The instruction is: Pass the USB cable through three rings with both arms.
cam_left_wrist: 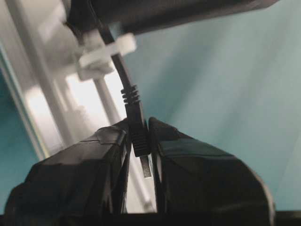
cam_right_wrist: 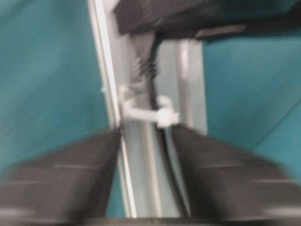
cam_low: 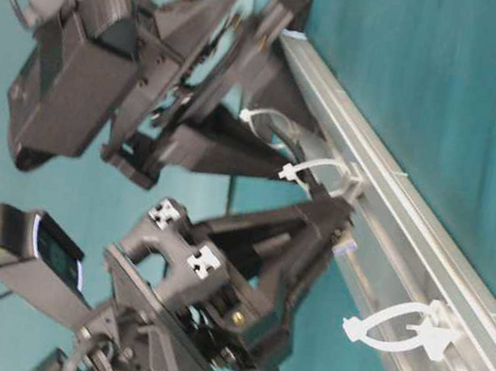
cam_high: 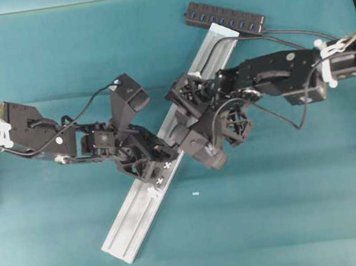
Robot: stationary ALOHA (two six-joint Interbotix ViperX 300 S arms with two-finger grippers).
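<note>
My right gripper should grasp the cable [cam_right_wrist: 151, 88] between the middle ring and the plug, as my left gripper covers the plug [cam_left_wrist: 137, 133] that must go into the last ring.
My left gripper [cam_left_wrist: 140, 126] is shut on the plug of the USB cable [cam_left_wrist: 139, 134]. The plug's metal tip pokes out between the fingers toward the camera. From the plug the cable rises through a white ring [cam_left_wrist: 106, 52] on the rail. In the right wrist view the same ring [cam_right_wrist: 143, 112] loops over the dark cable [cam_right_wrist: 165, 155]. My right gripper [cam_right_wrist: 146, 136] stands open astride the rail, and the cable runs free beside its right finger. In the table-level view, three rings [cam_low: 273, 121] [cam_low: 322, 172] [cam_low: 399, 333] stand along the rail.
The silver rail [cam_high: 141, 202] lies diagonally across the teal table. A black multi-port hub [cam_high: 224, 18] sits at its far end, with thin wires trailing right. Both arms crowd the rail's middle. A small white scrap [cam_high: 195, 194] lies right of the rail.
</note>
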